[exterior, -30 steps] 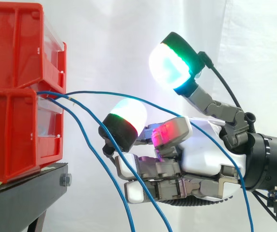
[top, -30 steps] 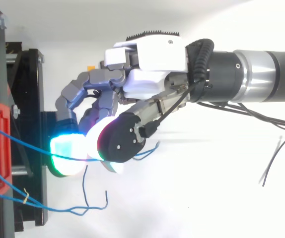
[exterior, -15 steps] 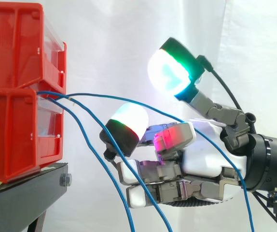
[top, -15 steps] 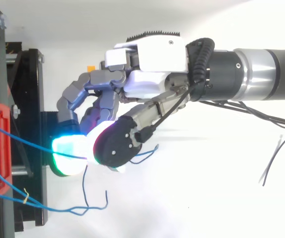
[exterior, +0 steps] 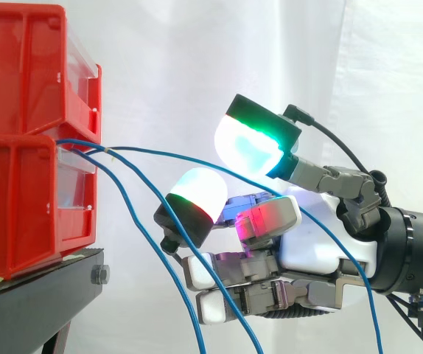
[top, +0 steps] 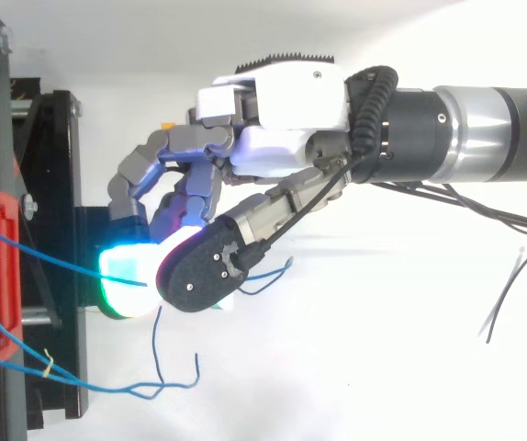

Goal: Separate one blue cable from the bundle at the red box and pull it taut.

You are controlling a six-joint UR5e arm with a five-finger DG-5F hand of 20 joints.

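Observation:
My gripper will straighten only the arcing blue cable [exterior: 197,160] when it pulls, because that cable splits away from the hanging cables [exterior: 113,150] near the red box.
Two stacked red boxes [exterior: 20,147] stand on a black stand at the left. Several thin blue cables leave the gap between them. One blue cable [exterior: 167,153] arcs right, passes through the narrow gap between the hand's green-glowing thumb pad [exterior: 252,144] and a white-glowing finger pad [exterior: 197,193], then drops past the wrist. The hand [exterior: 322,243] reaches in from the right with its fingers partly curled and the thumb close above them, open around that cable. From above, the hand [top: 291,101] has the thumb over the finger pads where the cable [top: 52,266] meets them.
Two other blue cables [exterior: 141,228] hang from the box down past the fingers. Their loose ends [top: 107,386] lie beside the black stand [exterior: 35,302]. A white curtain hangs behind. Thin black wires [top: 502,312] trail by the arm.
The thumb has swung down and left toward the white finger pad, narrowing the gap around the arcing cable. The hand has sunk slightly; the cables have barely moved.

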